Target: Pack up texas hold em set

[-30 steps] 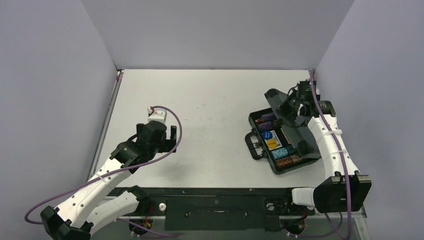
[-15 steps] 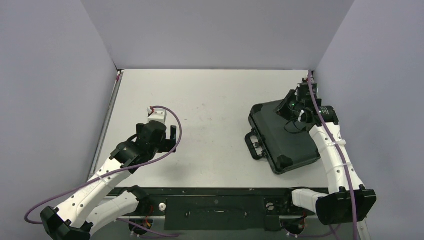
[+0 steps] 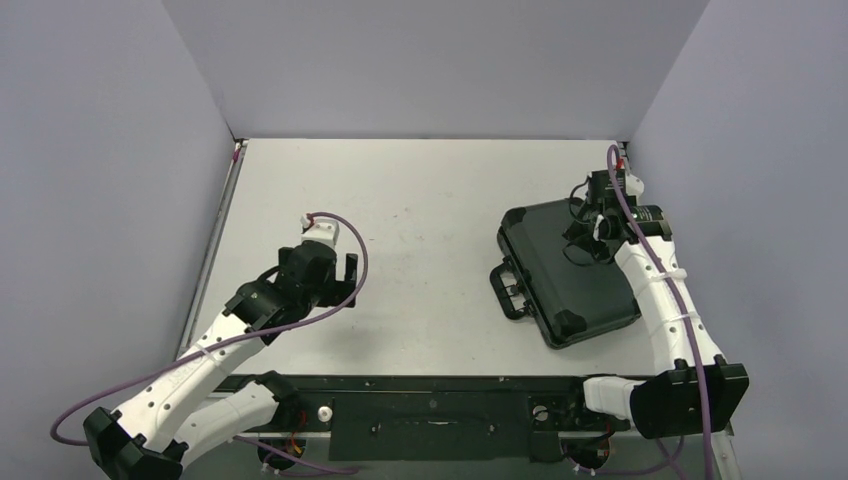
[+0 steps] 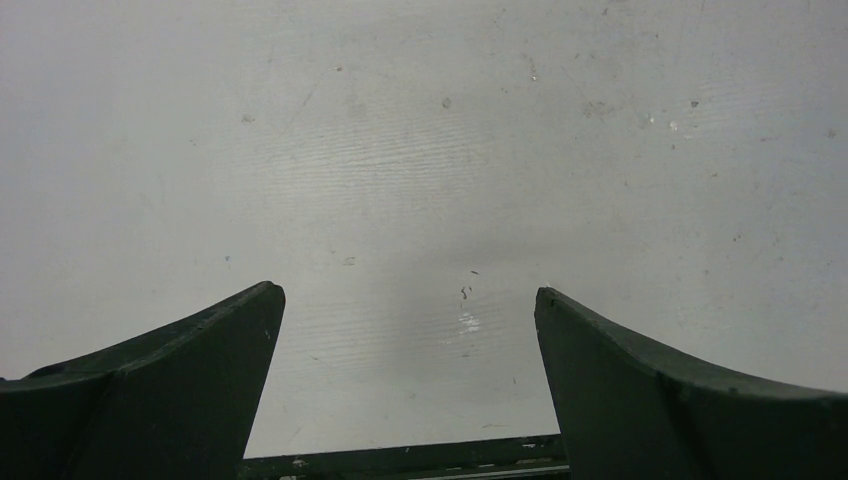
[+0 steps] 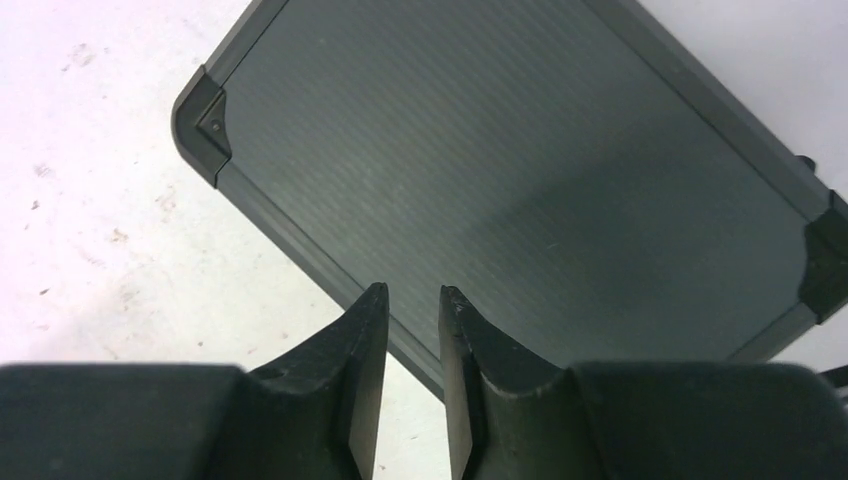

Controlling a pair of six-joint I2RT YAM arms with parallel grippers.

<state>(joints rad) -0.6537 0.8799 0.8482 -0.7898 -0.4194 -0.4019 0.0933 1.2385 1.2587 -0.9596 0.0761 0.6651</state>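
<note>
My left gripper should work the latch [image 3: 515, 290] next to the case's handle [image 3: 502, 297], because that handle faces it while my right gripper is hovering over the case's lid.
The black case [image 3: 560, 275] lies shut on the table at the right, its handle [image 3: 505, 290] facing left. Chips, discs, cards and dice are hidden inside. My right gripper [image 3: 584, 243] hovers over the lid's far right part. In the right wrist view its jaws [image 5: 413, 290] stand a narrow gap apart with nothing between them, above the edge of the ribbed lid [image 5: 520, 150]. My left gripper [image 3: 348, 270] is wide open and empty over bare table at the left, and it also shows in the left wrist view [image 4: 410, 295].
Grey walls close in the white table [image 3: 420, 200] on the left, back and right. The case sits near the right wall. A dark rail [image 3: 430, 385] runs along the near table edge.
The case lid has swung down from open to fully shut, hiding the chips and discs. My right gripper let go of the lid and shifted slightly right. The left arm barely moved.
</note>
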